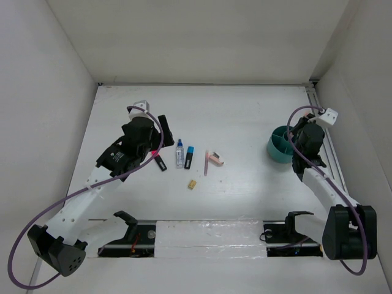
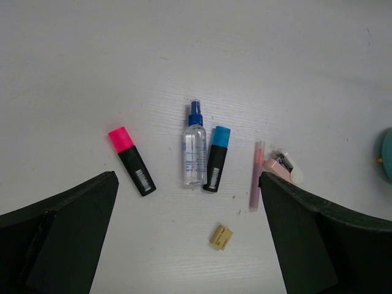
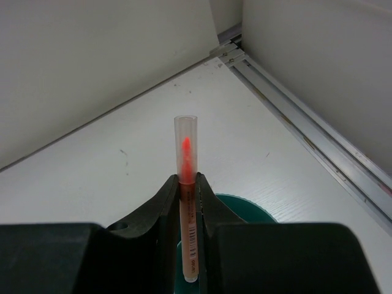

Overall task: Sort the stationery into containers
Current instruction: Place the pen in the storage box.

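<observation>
The salmon pen's lower end is pointing down into the open teal cup, so my right gripper should keep moving down until that end of the pen is inside, and then let go.
On the table lie a pink-capped black marker, a clear blue-capped bottle, a blue-capped black marker, a thin salmon pencil, a pink block and a tiny tan piece. My left gripper is open above them, its fingers wide apart and empty. My right gripper is shut on a salmon pen with a clear cap, held over the teal cup. In the top view the cup sits at the right under the right gripper.
The side walls stand close on both sides. A metal rail runs along the right edge behind the cup. The left arm hangs over the pink-capped marker in the top view.
</observation>
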You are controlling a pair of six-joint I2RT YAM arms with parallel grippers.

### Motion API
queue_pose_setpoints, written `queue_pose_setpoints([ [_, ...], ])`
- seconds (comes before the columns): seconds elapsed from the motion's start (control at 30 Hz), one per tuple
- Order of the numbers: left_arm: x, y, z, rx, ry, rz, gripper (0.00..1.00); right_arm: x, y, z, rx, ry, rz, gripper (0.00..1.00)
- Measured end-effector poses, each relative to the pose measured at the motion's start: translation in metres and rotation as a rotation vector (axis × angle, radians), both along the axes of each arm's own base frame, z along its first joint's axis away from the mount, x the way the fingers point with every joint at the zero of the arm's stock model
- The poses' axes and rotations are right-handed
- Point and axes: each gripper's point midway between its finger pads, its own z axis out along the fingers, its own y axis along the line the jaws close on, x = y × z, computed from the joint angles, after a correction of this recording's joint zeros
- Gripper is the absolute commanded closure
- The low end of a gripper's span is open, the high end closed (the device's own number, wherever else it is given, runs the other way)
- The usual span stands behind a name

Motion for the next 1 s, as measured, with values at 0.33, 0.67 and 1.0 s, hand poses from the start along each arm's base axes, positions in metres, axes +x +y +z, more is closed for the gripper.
queue_pose_setpoints([
  [0.33, 0.0, -0.003, 0.003, -0.009, -0.008, -0.016, 0.0, 0.002, -0.002, -0.012, 0.004, 0.03, -0.027, 1.0],
  [0.67, 0.0, -0.003, 0.004, -0.013, -0.015, -0.019, 0.0, 0.002, 0.002, -0.023, 0.0, 0.065, -0.047, 1.0],
  [1.0, -0.001, -0.003, 0.007, -0.018, -0.021, -0.021, 0.0, 0.001, 0.002, -0.031, 0.009, 0.087, -0.063, 1.0],
])
